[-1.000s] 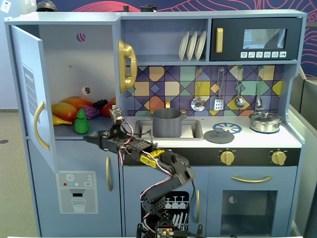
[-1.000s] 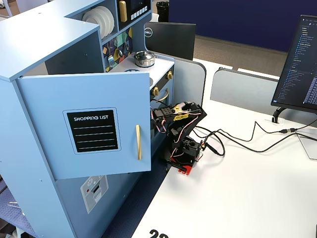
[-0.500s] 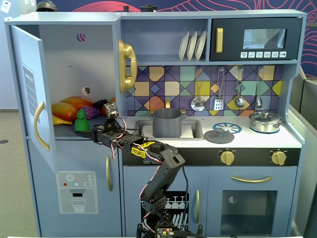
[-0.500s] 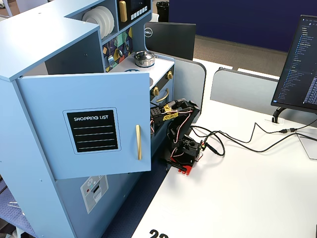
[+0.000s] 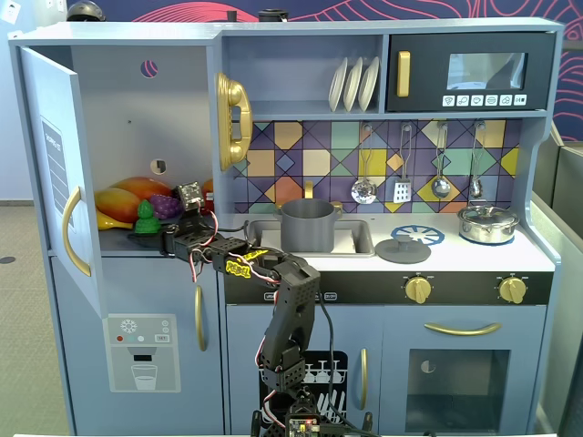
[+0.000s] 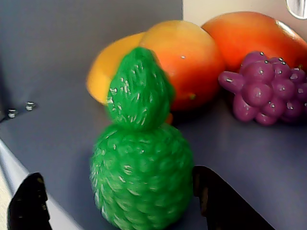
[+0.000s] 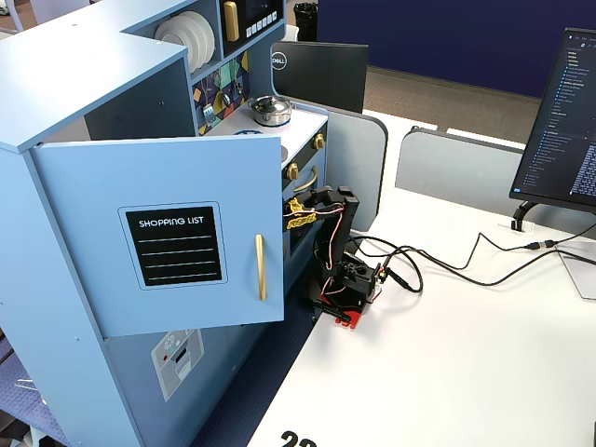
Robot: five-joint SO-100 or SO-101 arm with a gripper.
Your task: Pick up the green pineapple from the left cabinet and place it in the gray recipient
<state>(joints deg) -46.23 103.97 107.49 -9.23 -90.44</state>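
The green pineapple (image 5: pixel 147 218) is shorter than the gray recipient's sides (image 5: pixel 308 228), so the pineapple will be hidden below the recipient's rim when I put it inside.
The green pineapple (image 5: pixel 146 217) stands upright on the shelf of the left cabinet (image 5: pixel 127 82), whose door (image 5: pixel 53 164) hangs open. In the wrist view the pineapple (image 6: pixel 141 177) fills the middle. My gripper (image 6: pixel 117 175) is open around it: the right finger (image 6: pixel 216 196) is at its side, and the left finger (image 6: pixel 29 201) stands clear with a gap. In a fixed view the gripper (image 5: pixel 150 238) reaches into the cabinet at the shelf's front. The gray recipient (image 5: pixel 308 225) stands in the sink to the right. In another fixed view the door (image 7: pixel 168 223) hides pineapple and gripper.
Purple grapes (image 6: pixel 264 91) and orange-yellow mangoes (image 6: pixel 187 57) lie close behind the pineapple. A gold phone (image 5: pixel 233 120) hangs on the cabinet's right wall. A gray lid (image 5: pixel 403 248) and a shiny silver pot (image 5: pixel 487 221) sit on the counter.
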